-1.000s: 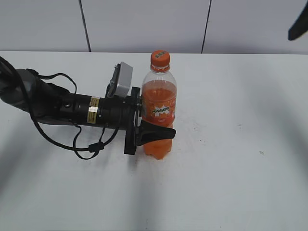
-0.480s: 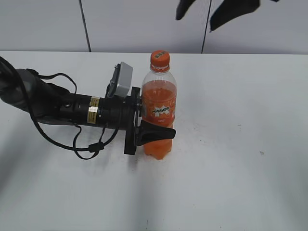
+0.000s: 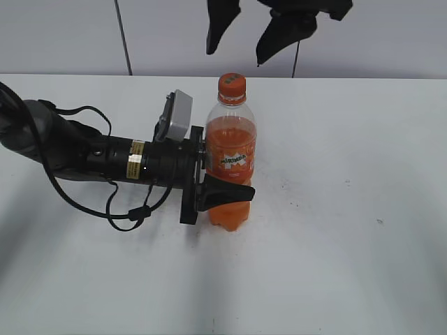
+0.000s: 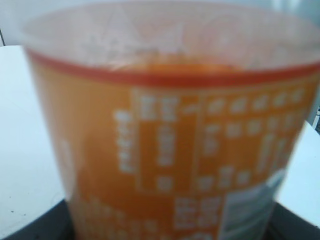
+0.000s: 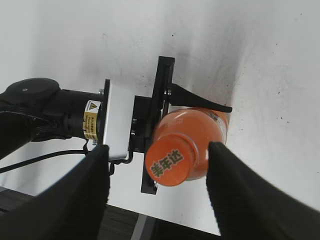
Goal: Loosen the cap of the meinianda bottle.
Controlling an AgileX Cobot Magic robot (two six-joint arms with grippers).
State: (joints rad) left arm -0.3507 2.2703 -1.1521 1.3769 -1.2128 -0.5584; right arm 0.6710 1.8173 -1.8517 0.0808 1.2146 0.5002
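Observation:
My right gripper needs to keep going down until its open fingers are on both sides of the cap [image 3: 232,86], then close, as the cap stands below their gap [image 3: 237,60] and my left gripper holds the bottle.
The meinianda bottle [image 3: 231,150] stands upright on the white table [image 3: 335,237], full of orange liquid, with an orange label band. Its orange cap [image 3: 232,85] is on the neck. My left gripper [image 3: 225,187] lies level on the table and is shut on the bottle's lower body, one black finger [image 3: 227,192] across the front. The label [image 4: 170,150] fills the left wrist view. My right gripper [image 3: 234,57] hangs open above the cap, not touching it. In the right wrist view the cap [image 5: 172,162] sits between the two black fingers [image 5: 75,200].
The left arm with its black cable [image 3: 126,209] lies across the table's left side. A grey panelled wall [image 3: 70,35] stands behind the table. The table's near edge [image 5: 150,220] shows in the right wrist view.
My right gripper has come in from the upper right, moving level to the left to above the cap. The bottle and the left gripper have not moved.

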